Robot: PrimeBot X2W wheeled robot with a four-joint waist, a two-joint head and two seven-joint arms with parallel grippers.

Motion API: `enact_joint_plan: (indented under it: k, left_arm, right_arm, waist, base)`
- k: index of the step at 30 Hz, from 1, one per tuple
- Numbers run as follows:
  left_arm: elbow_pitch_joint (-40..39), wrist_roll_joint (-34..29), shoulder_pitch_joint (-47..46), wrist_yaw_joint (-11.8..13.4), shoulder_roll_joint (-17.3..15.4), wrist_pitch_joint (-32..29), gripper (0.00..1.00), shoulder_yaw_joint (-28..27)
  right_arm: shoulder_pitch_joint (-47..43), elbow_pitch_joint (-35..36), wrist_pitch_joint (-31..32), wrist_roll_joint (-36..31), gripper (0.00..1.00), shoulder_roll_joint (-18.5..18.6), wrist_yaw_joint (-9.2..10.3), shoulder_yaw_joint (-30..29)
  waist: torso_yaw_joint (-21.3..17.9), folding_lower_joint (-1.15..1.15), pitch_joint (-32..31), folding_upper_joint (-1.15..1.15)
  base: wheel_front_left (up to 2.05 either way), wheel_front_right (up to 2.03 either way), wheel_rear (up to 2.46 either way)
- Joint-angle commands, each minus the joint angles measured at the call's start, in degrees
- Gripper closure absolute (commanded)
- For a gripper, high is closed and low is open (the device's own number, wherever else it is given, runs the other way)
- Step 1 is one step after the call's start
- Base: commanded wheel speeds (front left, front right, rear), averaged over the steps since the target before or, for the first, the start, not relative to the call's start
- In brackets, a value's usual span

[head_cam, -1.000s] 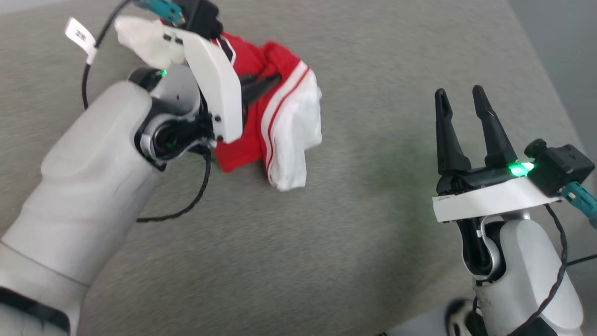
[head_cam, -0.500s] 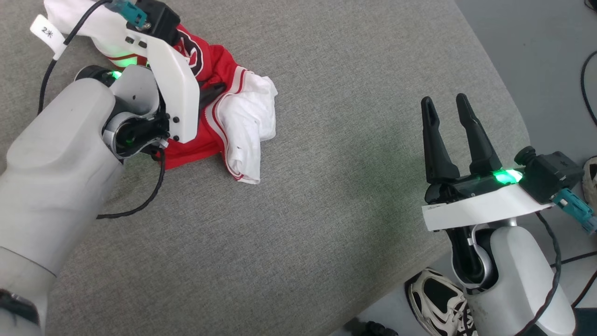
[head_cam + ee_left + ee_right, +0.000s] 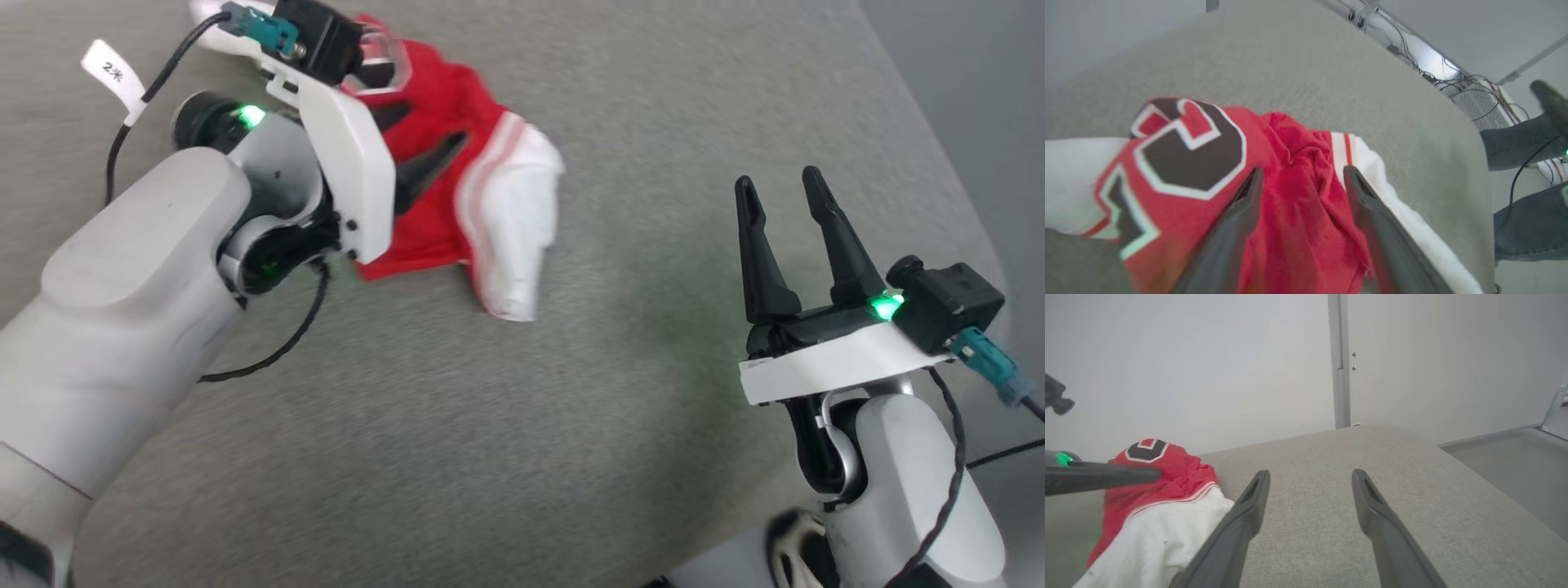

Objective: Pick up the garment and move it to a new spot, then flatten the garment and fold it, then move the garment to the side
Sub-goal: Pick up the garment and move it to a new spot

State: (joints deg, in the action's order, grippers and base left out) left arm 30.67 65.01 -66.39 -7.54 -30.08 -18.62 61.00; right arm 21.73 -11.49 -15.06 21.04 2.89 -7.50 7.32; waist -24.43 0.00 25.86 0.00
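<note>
I expect the crumpled red cloth (image 3: 419, 227) to come along, still partly bunched up, when I pull the white sleeve, because striped trim (image 3: 478, 196) connects the sleeve to the red cloth.
The garment (image 3: 441, 220) lies crumpled on the grey cushion at the upper left: red cloth with a white sleeve and striped trim toward the right. The left wrist view shows its black-and-white lettering (image 3: 1184, 147). My left gripper (image 3: 429, 126) hovers over the red cloth, open, its fingers (image 3: 1249, 196) spread to either side of a bunched fold (image 3: 1298, 163). My right gripper (image 3: 778, 180) stands open and empty at the right, well apart from the garment. From the right wrist, the garment (image 3: 1163, 477) sits to the left of my right gripper (image 3: 1310, 473).
The grey upholstered surface (image 3: 490, 449) runs wide, and its rounded edge drops to the floor at the right. A sneaker (image 3: 796, 547) shows on the floor at the lower right. A person's legs (image 3: 1523, 139) stand beyond the near right edge. A white wall (image 3: 1208, 355) rises behind.
The head camera has shifted. My left gripper, shut on the garment a second ago, now has its fingers spread apart over it. The right gripper holds the same pose.
</note>
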Motion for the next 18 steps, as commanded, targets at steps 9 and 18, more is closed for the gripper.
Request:
enact_joint_plan:
  k: [9,18]
  left_arm:
    - [-3.65,3.55,10.96,0.17,-3.34,21.24,0.0,-2.33]
    - [5.6,4.68,27.09,0.17,-2.4,33.78,0.0,-6.05]
  right_arm:
    - [-1.46,-2.93,-0.16,-9.03,0.0,0.05,0.02,-3.65]
    - [-3.98,-4.67,-0.16,-16.78,0.0,0.04,0.03,-9.5]
  waist:
    - [12.9,0.0,-8.96,0.0]
    - [22.66,0.0,-13.88,0.0]
  base:
    - [0.0,0.0,0.0]
    - [0.0,0.0,0.0]
